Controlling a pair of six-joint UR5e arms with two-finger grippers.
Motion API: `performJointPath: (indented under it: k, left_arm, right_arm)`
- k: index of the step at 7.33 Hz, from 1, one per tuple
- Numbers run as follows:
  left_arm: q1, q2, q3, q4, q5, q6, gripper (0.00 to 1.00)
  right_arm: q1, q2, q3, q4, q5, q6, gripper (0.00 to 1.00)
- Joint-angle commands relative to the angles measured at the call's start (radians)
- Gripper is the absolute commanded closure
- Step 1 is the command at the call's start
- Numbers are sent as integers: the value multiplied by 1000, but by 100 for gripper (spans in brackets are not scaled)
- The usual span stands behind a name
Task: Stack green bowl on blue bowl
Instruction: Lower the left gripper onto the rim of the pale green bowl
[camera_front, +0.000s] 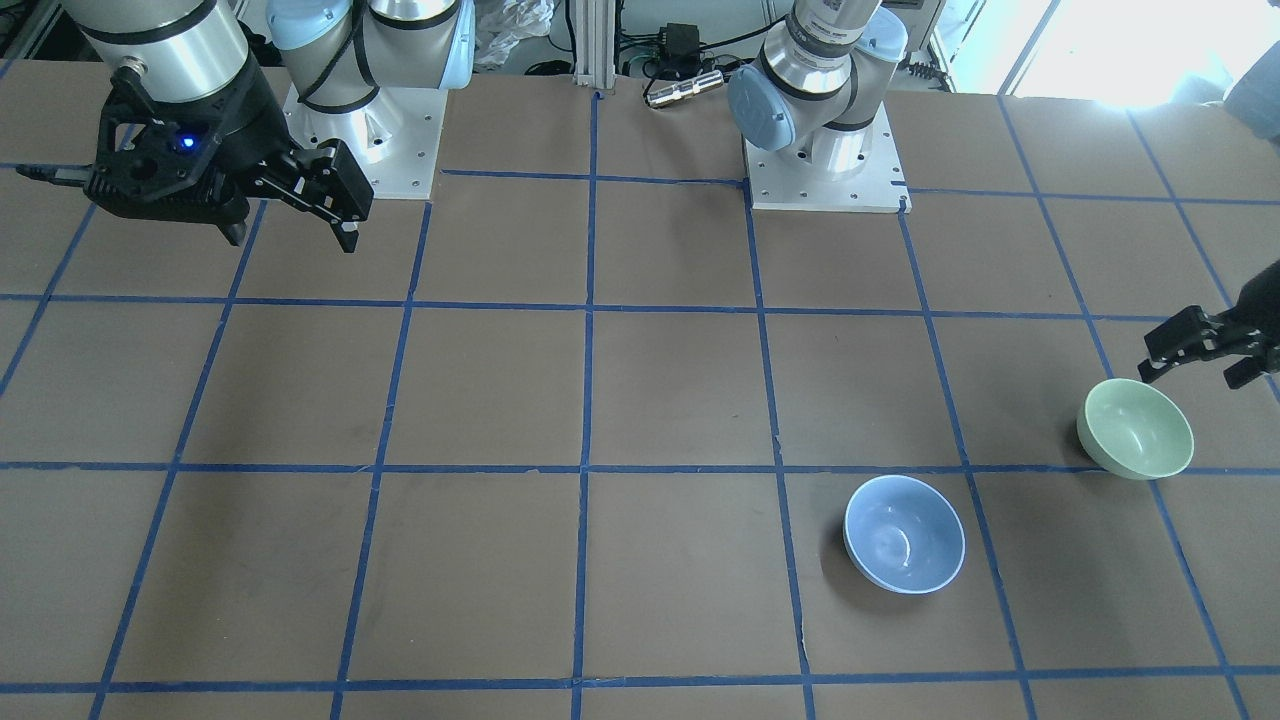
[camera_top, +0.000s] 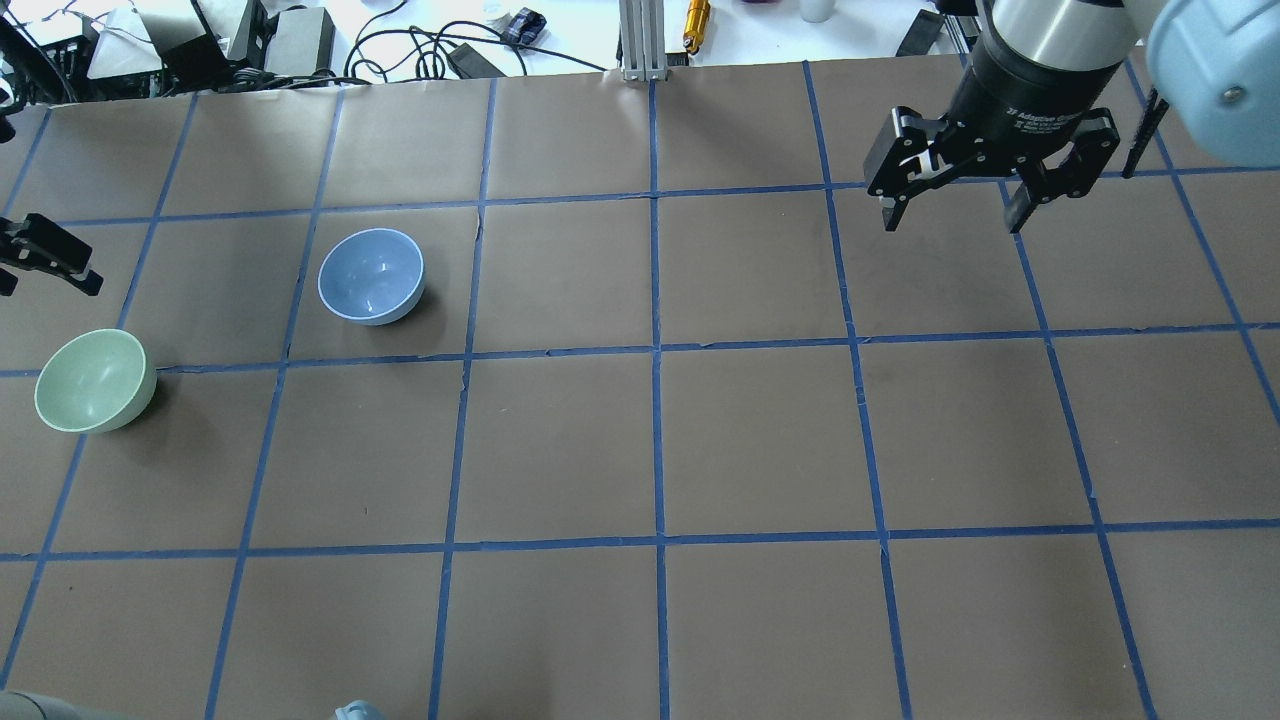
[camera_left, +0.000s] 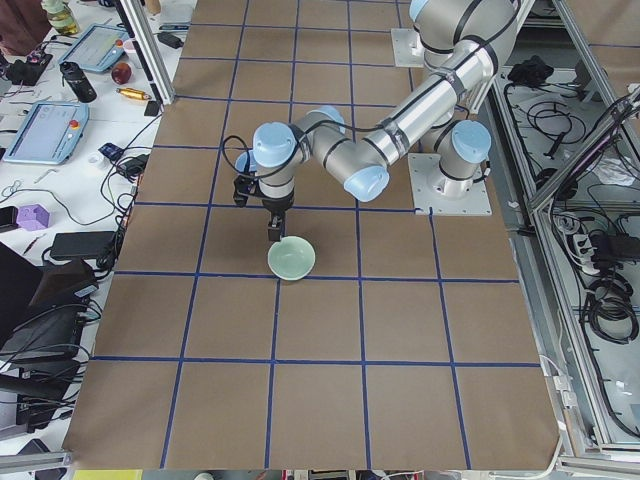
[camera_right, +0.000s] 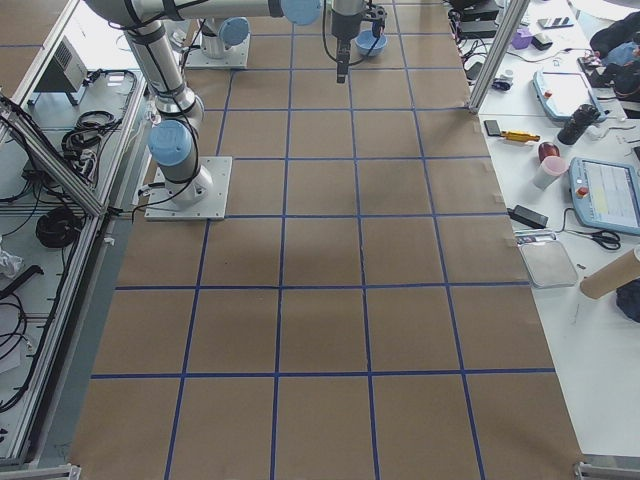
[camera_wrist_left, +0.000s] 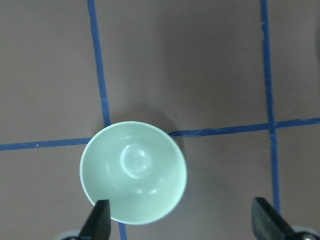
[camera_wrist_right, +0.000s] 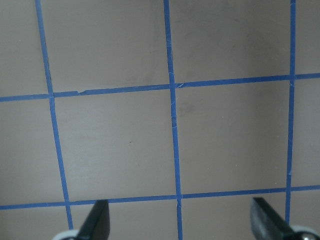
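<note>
The green bowl (camera_front: 1135, 428) will nest deep inside the empty blue bowl (camera_front: 905, 534) when I lower it, since the blue bowl flares open as wide as the green one.
The green bowl (camera_front: 1140, 428) sits upright on the table at the robot's far left; it also shows in the overhead view (camera_top: 95, 380) and the left wrist view (camera_wrist_left: 133, 171). The blue bowl (camera_front: 905, 534) stands upright and empty about one grid square away (camera_top: 371, 276). My left gripper (camera_front: 1195, 365) is open and empty, hovering above and just beside the green bowl. In the left wrist view one fingertip (camera_wrist_left: 102, 222) lies over the bowl's rim. My right gripper (camera_top: 952, 215) is open and empty, high over the table's right side, far from both bowls (camera_front: 290, 235).
The table (camera_top: 660, 440) is brown with a blue tape grid. The two arm bases (camera_front: 825, 150) stand at the robot's edge. Cables and equipment (camera_top: 250, 40) lie beyond the far edge. The right wrist view shows only bare table (camera_wrist_right: 120, 145).
</note>
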Motion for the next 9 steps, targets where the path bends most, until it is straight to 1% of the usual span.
performJointPath:
  k: [1,3,5,6,7,8,9]
  left_arm:
    - [63,-98,-8,95,-32,93,0]
    - [86,-153,-11,133,-30,99,0]
    - [99,-185,-11,146,-26,144,0]
    - [100,-199,-13,146,-10,156,22]
    - [102,-213,-13,141,5,162,51]
    - [100,-215,-11,134,0,164,72]
    - [100,-213,-10,128,0,165,88]
  right_arm:
    - [0,0,0,0,0,1,0]
    - [0,0,0,0,0,1,0]
    - [0,0,0,0,0,1,0]
    - [0,0,0,0,0,1,0]
    - [0,0,0,0,0,1,0]
    - [0,0,0,0,0,1,0]
    - [0,0,1,-1,0,1,0]
